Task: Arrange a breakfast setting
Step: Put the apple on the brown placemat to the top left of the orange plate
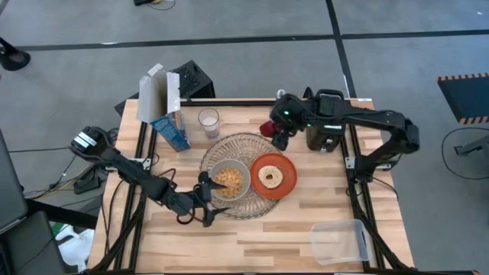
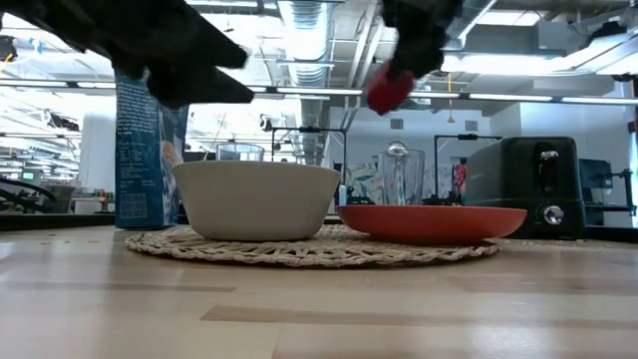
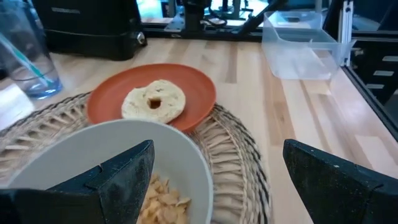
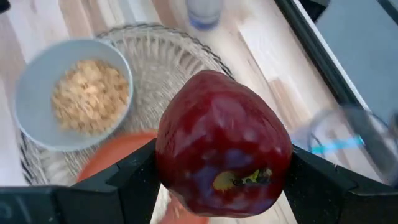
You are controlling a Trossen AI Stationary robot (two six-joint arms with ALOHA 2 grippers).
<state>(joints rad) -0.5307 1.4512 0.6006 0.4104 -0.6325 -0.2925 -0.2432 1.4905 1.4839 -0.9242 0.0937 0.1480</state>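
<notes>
The mat's far part (image 1: 250, 145) is open behind the bowl and plate (image 1: 250, 148), so the robot's right gripper should keep bringing the red apple there and let go once the apple rests.
A round woven mat (image 1: 246, 145) lies mid-table. On it rest a pale grey bowl (image 1: 229, 179) with cereal and an orange plate (image 1: 286, 164) bearing a bagel (image 1: 270, 176). My right gripper (image 1: 276, 131) is shut on a small red apple (image 4: 222, 146), held in the air over the mat's far right edge; the apple also shows in the low view (image 2: 387, 92). My left gripper (image 3: 214, 186) is open at the bowl's (image 3: 124, 155) near-left rim, one finger over the rim. No spoon is in view. My right gripper pinches the apple's two opposite sides (image 4: 168, 162) between its two fingers (image 4: 127, 183). The apple is lifted clear, high above the plate (image 2: 431, 219) and the mat.
A blue-and-white cereal box (image 1: 164, 107) and a glass (image 1: 208, 122) stand at the back left. A black toaster (image 1: 325, 131) stands at the back right under my right arm. A clear plastic tub (image 1: 340, 241) sits at the near right corner.
</notes>
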